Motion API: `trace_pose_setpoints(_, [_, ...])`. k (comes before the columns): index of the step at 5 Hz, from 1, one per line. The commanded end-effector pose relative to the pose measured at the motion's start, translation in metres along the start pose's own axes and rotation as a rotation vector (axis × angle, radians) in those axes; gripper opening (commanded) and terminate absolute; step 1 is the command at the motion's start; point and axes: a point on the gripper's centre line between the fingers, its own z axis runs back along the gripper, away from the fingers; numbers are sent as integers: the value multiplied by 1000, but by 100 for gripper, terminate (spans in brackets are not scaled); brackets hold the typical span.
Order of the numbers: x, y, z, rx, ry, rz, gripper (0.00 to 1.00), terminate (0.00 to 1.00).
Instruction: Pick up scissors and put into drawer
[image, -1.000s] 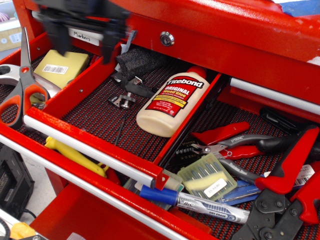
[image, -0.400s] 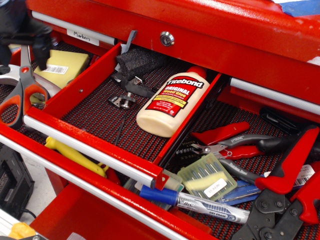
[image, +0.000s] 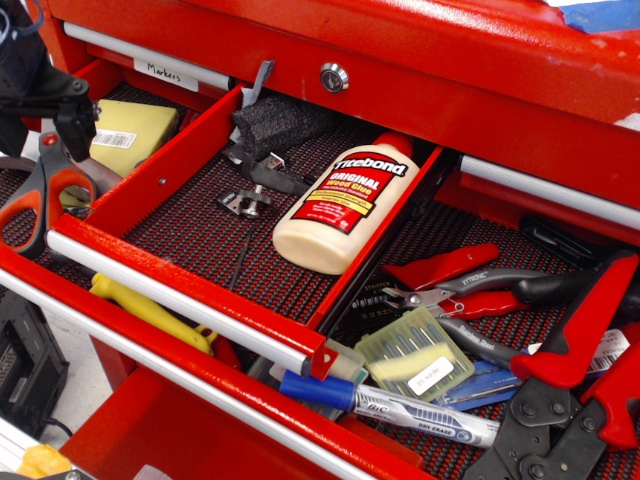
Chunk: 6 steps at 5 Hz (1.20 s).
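Silver metal (image: 105, 170) shows beside the scissors (image: 50, 185), so I should expect a silver tool underneath that will stay in place when I lift the scissors.
The scissors (image: 42, 192), with orange-and-grey loop handles, lie in the lower drawer at the far left; their blades are hidden under my gripper. My dark gripper (image: 45, 125) has come down over the scissors' pivot and blades. Its jaws stand apart, with one finger (image: 82, 115) on the right side of the blades, and it grips nothing. The narrow red drawer (image: 150, 185) with dark mesh liner and a silver bar handle (image: 180, 297) stands pulled out just right of the scissors.
Inside the narrow drawer lie a glue bottle (image: 340, 205), a black foam block (image: 280, 120) and small metal parts (image: 248, 200). A yellow pad (image: 135, 135) lies beside the gripper. Red-handled pliers (image: 470, 290), crimpers (image: 580, 350), a bit case (image: 415, 355) and a marker (image: 400, 405) fill the lower right drawer.
My gripper has swung from above the narrow drawer's back left corner to the far left and dropped over the scissors' blades. The scissors have not moved.
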Motion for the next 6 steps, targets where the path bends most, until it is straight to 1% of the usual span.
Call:
trace_pose_setpoints(1, [5,12,-8,-12,-18,-6,100,0])
trace_pose_setpoints(2, [-3,9,-18,-14,-15,17,100,0])
trace_pose_setpoints(3, [-1,7,-14,-1,-2,18,0,0])
trace_pose_setpoints(4, [1,8,-5,6,32,17,0,0])
trace_pose_setpoints(5, [6,10,17,54,55,-2,0,0])
trace_pose_setpoints(6, [6,13,31,89,61,-30,0,0])
